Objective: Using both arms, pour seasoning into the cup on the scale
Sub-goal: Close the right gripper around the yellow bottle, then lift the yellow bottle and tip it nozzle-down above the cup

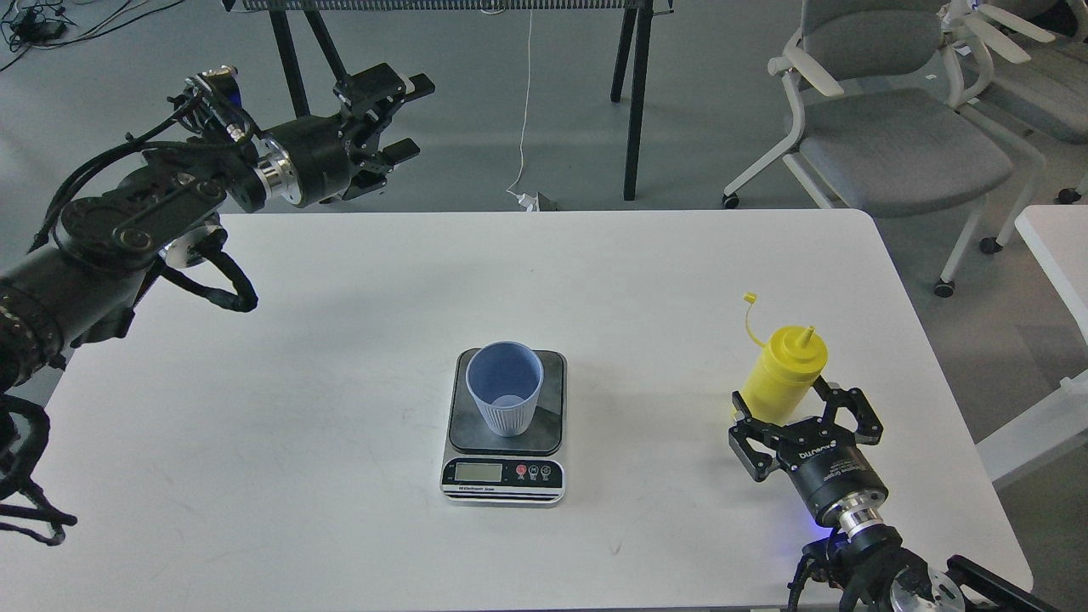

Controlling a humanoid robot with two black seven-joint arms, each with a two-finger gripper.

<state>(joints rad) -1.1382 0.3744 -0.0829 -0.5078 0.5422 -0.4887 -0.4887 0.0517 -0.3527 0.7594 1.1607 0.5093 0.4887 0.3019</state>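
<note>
My gripper will turn the yellow seasoning bottle over, and its small cap (750, 297) should then hang down beside the bottle's nozzle, because a thin curved tether (750, 325) holds the cap.
The yellow seasoning bottle (784, 370) stands upright at the table's right, nozzle up, its small cap hanging off on a tether. My right gripper (780, 410) is open with one finger on each side of the bottle's lower body, not closed on it. The light-blue ribbed cup (505, 398) stands upright and looks empty on the dark platform of the scale (547, 416) at the table's middle front. My left gripper (399, 110) is open and empty, held high beyond the table's far left edge.
The white table (340, 340) carries only these things. Black stand legs (633, 102) and a white cable are on the floor behind it. Grey office chairs (892, 127) stand at the back right, another white surface at the far right edge.
</note>
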